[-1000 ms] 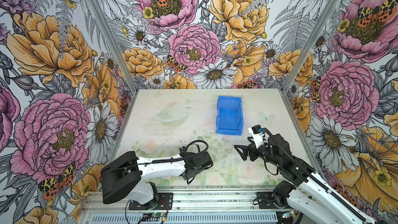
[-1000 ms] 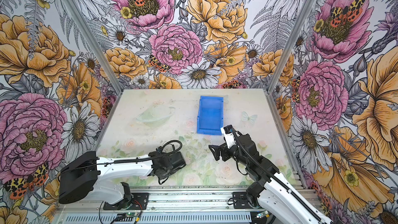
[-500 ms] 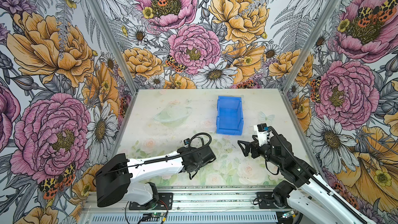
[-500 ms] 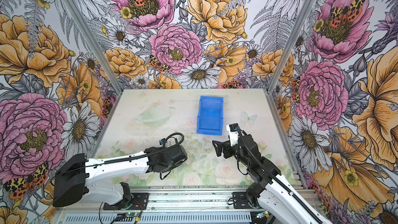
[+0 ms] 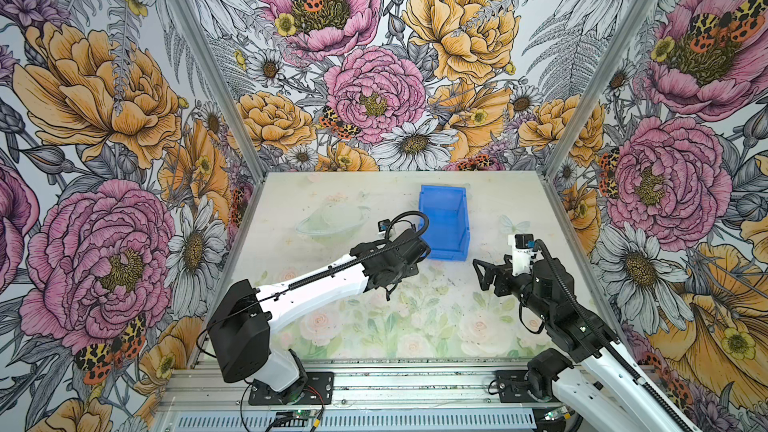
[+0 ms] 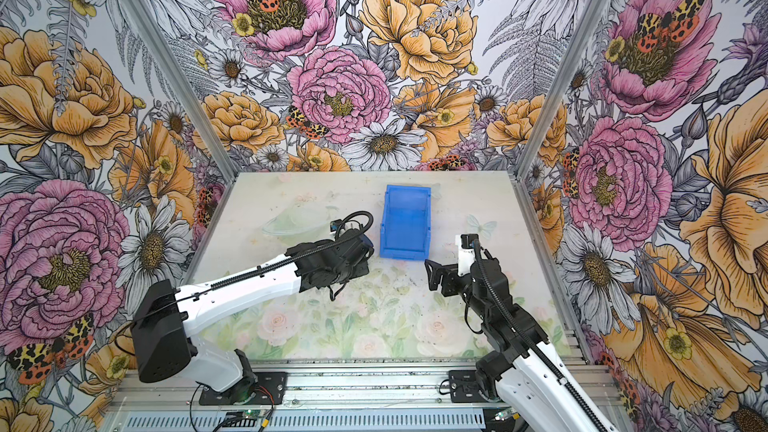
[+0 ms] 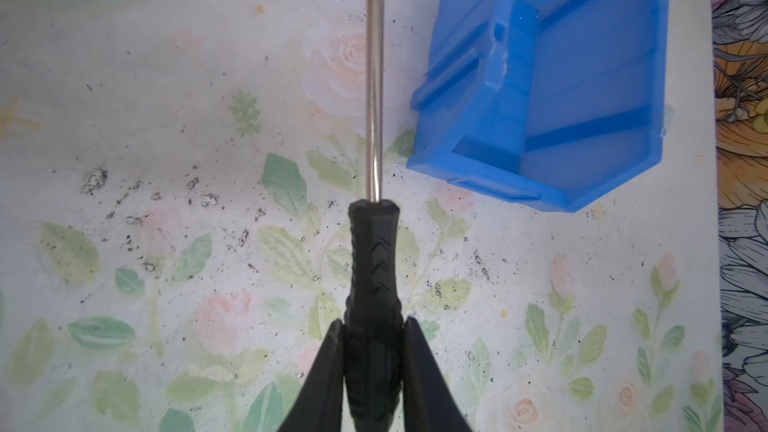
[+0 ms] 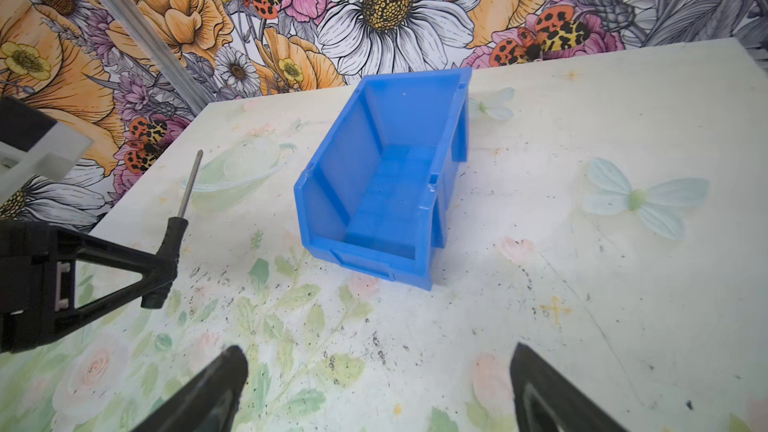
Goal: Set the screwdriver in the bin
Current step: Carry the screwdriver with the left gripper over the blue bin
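Note:
The screwdriver points along the long sides of the bin, so my left gripper should keep carrying it until it hangs over the bin's bottom, and then let go of it.
The screwdriver, with a black handle and a thin metal shaft, sits in my left gripper, whose fingers are shut on the handle. In the right wrist view the left gripper holds the screwdriver above the table, left of the bin. The bright blue bin stands empty at mid-table, its low lip toward the arms. In both top views the left wrist hides its fingers. My right gripper hangs open and empty in front of the bin.
The table top is a pale floral print with black specks near the bin's front. Flowered walls close in the left, right and back. An aluminium rail carrying both arm bases runs along the front edge.
My left arm has stretched forward and right with the screwdriver, ending next to the bin's front left corner. The right gripper has shifted slightly right and stayed open.

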Available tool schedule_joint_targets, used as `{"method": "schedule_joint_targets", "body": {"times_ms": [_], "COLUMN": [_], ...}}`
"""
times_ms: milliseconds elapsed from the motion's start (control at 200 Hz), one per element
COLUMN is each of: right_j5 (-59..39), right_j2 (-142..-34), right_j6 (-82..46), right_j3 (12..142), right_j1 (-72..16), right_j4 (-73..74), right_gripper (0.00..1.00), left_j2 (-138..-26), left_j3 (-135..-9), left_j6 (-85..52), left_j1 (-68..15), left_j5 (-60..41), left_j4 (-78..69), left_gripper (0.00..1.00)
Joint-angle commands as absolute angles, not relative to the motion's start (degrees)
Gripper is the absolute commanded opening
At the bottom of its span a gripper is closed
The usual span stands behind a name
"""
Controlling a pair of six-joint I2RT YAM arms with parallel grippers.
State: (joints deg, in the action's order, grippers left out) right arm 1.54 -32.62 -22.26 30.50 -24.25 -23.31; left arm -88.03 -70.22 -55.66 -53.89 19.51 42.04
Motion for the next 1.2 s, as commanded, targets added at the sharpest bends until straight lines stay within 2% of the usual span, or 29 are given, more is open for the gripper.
{"method": "schedule_joint_targets", "body": {"times_ms": [0, 250, 661, 1196], "right_j5": [3.6, 2.7, 1.7, 1.2], "right_j2": [-33.7, -37.5, -37.5, -36.8], "right_j6": [-22.7, -22.6, -22.6, -22.6], "right_j3": [31.1, 33.0, 33.2, 32.7], "right_j1": [-22.3, -19.8, -16.9, -16.7], "right_j4": [-22.1, -22.7, -23.9, -24.2], "right_gripper": [0.99, 0.99, 1.00, 0.99], "left_j2": [-90.4, -98.5, -114.0, -127.1], "left_j3": [-74.8, -84.5, -99.8, -111.1], "left_j6": [-47.7, -40.4, -34.9, -33.6], "left_j1": [-52.1, -50.3, -50.5, -49.3], "left_j5": [16.5, 12.5, 9.5, 10.3], "left_j4": [38.8, 36.7, 36.8, 37.4], "left_gripper": [0.00, 0.00, 0.00, 0.00]}}
